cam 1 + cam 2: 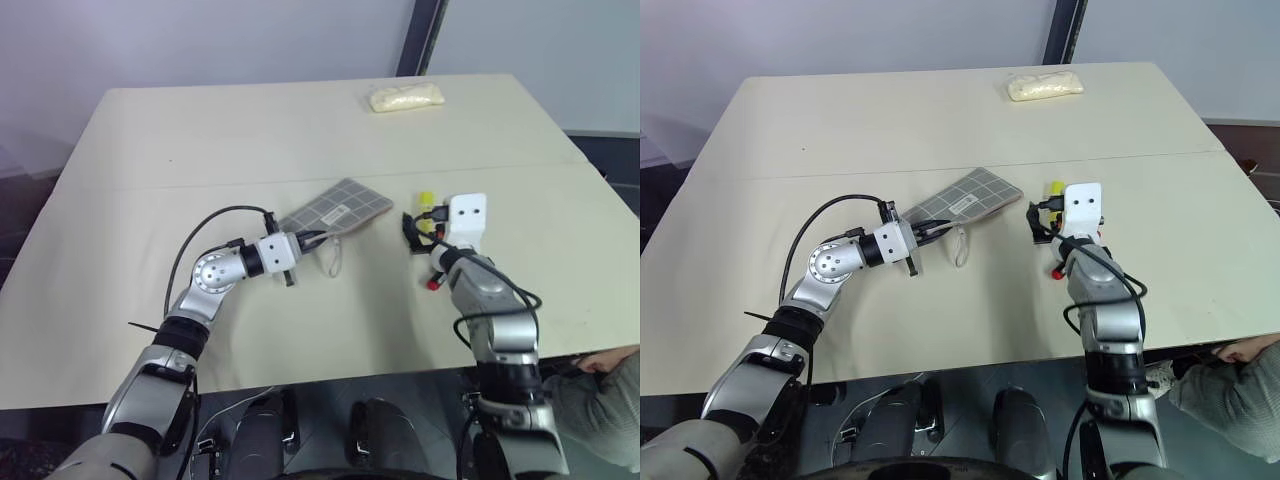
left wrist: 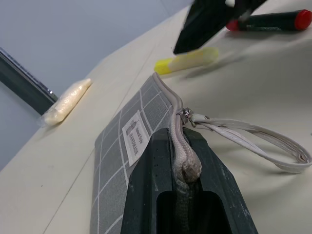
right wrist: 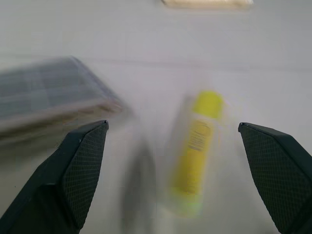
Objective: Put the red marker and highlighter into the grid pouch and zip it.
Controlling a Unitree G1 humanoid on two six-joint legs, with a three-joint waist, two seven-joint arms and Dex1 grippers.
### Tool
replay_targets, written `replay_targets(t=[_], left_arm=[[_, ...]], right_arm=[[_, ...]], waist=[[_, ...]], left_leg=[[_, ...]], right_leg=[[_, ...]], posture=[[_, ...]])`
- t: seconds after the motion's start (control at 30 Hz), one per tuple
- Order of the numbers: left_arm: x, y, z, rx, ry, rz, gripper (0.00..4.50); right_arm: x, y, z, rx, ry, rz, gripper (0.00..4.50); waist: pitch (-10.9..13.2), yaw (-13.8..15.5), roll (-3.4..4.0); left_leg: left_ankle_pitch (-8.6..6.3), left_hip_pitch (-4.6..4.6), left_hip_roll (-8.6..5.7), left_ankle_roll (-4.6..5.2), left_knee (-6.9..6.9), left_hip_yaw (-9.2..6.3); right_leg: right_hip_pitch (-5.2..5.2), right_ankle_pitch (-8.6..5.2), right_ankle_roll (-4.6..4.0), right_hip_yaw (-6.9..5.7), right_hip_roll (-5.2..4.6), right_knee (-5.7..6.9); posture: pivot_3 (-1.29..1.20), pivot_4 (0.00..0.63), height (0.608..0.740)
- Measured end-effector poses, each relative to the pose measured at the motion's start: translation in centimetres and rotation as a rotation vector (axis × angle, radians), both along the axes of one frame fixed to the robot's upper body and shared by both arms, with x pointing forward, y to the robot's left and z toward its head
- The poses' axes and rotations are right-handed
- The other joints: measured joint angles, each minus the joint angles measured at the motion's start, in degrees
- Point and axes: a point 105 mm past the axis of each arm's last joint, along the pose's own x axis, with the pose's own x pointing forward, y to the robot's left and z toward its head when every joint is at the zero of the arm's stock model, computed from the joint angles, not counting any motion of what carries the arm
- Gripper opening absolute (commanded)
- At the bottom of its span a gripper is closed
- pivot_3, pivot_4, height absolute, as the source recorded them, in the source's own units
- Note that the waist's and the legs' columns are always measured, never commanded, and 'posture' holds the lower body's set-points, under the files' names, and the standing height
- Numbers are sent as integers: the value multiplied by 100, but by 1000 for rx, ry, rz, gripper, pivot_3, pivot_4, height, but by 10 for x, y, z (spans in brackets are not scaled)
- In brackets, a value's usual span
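Note:
The yellow highlighter (image 1: 427, 211) will slide inside when I push it in, because a brown gap (image 3: 58, 122) can be seen between the grid pouch's pale rims.
The grid pouch (image 1: 342, 208) lies tilted near the table's middle, grey with white lines and a small white label. My left gripper (image 1: 311, 239) is shut on its zipper edge (image 2: 183, 156), and the white pull cord (image 2: 253, 141) trails beside it. To the right, my right gripper (image 3: 173, 126) is open over the table, and the yellow highlighter (image 3: 195, 151) lies just ahead between its fingers. The red marker (image 2: 270, 21) lies nearer me than the highlighter (image 2: 187, 61). My right wrist hides most of it in the head view, where its red end (image 1: 433, 284) shows.
A cream lumpy bag (image 1: 406, 97) lies at the table's far edge. A seam (image 1: 200, 180) runs across the tabletop. A person's hand and grey sleeve (image 1: 605, 375) show at the table's near right corner.

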Motion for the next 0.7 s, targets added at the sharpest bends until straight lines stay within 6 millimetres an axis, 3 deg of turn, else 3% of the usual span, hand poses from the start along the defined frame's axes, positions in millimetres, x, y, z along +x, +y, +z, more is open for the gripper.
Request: replay_targets(t=[0.1,0.2,0.3,0.37,0.6,0.7], left_arm=[[1,4,1,6,-6,12,0],[-1,5,2,-1,-14,18,0],[-4,7,0,-4,-12,23,0],[-4,8,-3,-2,-3,29,0],[-4,8,1,-6,-16,35,0],[-4,8,1,-5,-16,33,0]], right_arm=[[7,-14,-3,30,29,-45,4442],[11,-9,-5,63,52,-3,4442],[13,-5,-5,65,59,33,3603],[13,-1,-5,63,60,55,2661],[11,21,-14,42,108,136,2661],[10,21,-14,37,111,136,2661]], waist=[[0,-31,1],[0,-48,1],[-1,-53,2],[-1,-51,2],[0,-39,4],[1,-36,4]], left_leg=[[0,3,3,0,0,1],[1,8,5,-1,-1,0],[1,10,6,-1,-1,0],[1,9,6,-2,0,-1],[1,6,5,-2,0,-1],[1,5,5,-2,0,0]], right_leg=[[1,0,1,0,3,3],[3,0,1,0,4,7],[4,0,1,0,4,9],[4,0,1,0,4,10],[-1,0,1,1,2,10],[0,0,1,1,2,9]], posture=[[0,150,740],[0,150,740],[0,150,740],[0,150,740],[0,150,740],[0,150,740]])
